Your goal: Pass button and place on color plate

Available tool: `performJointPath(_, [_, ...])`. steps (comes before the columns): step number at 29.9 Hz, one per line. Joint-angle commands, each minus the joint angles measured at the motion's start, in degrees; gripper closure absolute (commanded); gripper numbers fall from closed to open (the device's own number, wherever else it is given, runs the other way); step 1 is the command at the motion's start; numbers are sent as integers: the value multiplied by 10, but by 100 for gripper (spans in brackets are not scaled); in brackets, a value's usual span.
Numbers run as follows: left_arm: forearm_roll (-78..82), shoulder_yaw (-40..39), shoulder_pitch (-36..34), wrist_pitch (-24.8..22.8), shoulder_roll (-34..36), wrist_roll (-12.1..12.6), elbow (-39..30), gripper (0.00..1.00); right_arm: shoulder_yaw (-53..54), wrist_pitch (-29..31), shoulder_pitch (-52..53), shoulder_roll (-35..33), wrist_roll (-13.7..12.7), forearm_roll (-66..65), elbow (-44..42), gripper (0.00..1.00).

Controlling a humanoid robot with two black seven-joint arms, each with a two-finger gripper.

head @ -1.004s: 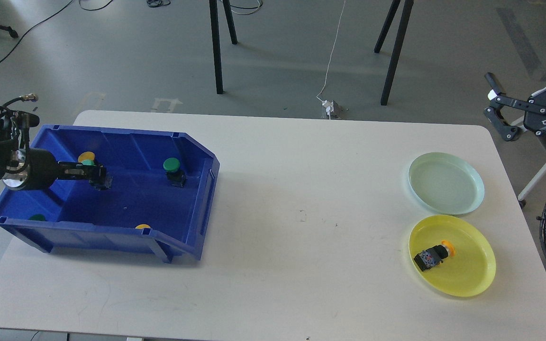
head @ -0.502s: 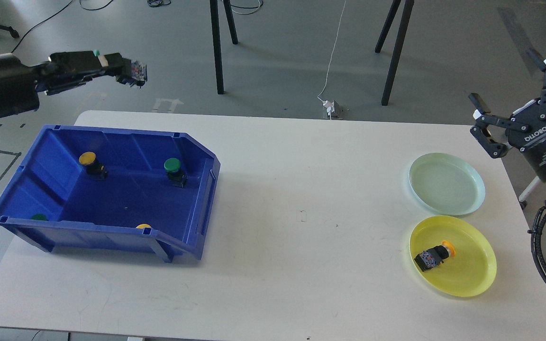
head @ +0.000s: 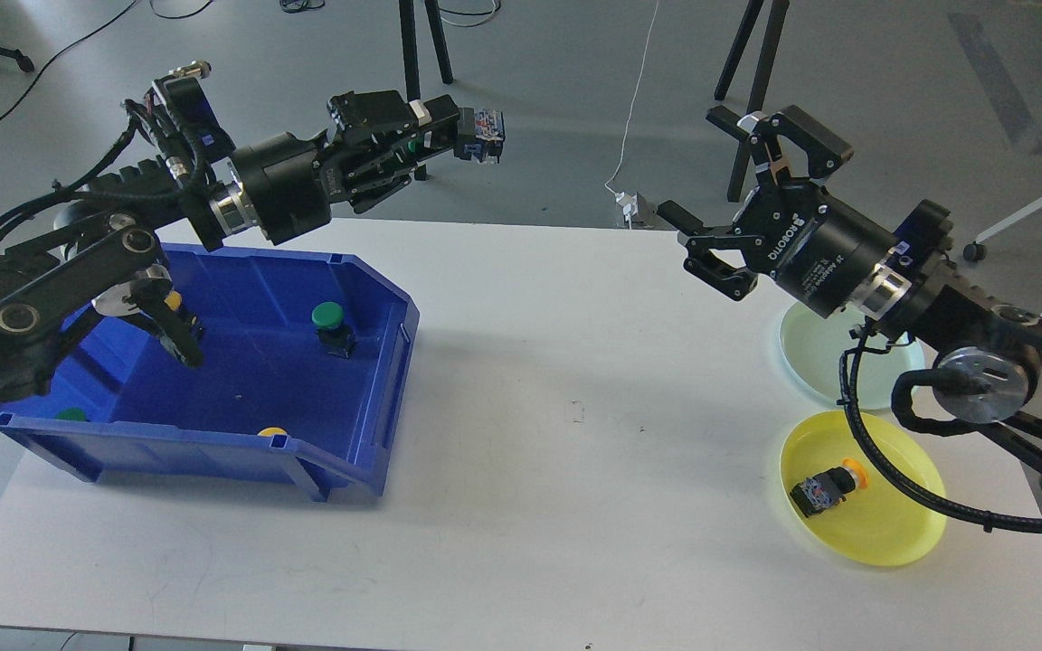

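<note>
The green button (head: 416, 143) will travel with its cap facing outward when my right gripper carries it, because the dark body (head: 480, 135) points out of my left gripper.
My left gripper (head: 467, 134) is shut on a green button (head: 483, 124) and holds it high above the table's far edge, its dark body pointing right. My right gripper (head: 706, 172) is open and empty, facing left toward it with a wide gap between them. The blue bin (head: 367, 362) holds another green button (head: 329, 324), a yellow button partly hidden behind my left arm, and two more at its near wall. The pale green plate (head: 810, 357) is partly covered by my right arm. The yellow plate (head: 892, 515) holds a yellow button (head: 827, 488) lying on its side.
The white table (head: 557, 434) stretches between bin and plates. Black stand legs (head: 412, 54) and a white cable with a plug (head: 631, 203) lie on the floor beyond the far edge. A chair base stands at the far right.
My left gripper lifted the green button out of the bin and carried it up and right. My right arm swung in from the far right toward the table's middle, gripper open.
</note>
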Motion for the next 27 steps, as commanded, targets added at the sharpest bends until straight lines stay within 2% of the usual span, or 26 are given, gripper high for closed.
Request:
performJointPath(1, [1, 0, 3, 0, -2, 0, 1, 95, -10, 2, 16, 69, 0, -1, -64, 4])
performJointPath(10, [1, -1, 4, 0, -2, 0, 1, 95, -12, 2, 48, 169, 0, -1, -129, 5])
performJointPath(23, [1, -2, 4, 0, -2, 0, 7, 94, -61, 3, 118, 224, 0, -2, -173, 6])
performJointPath(27, [1, -1, 4, 0, -3, 0, 7, 94, -62, 3, 122, 244, 0, -2, -190, 14])
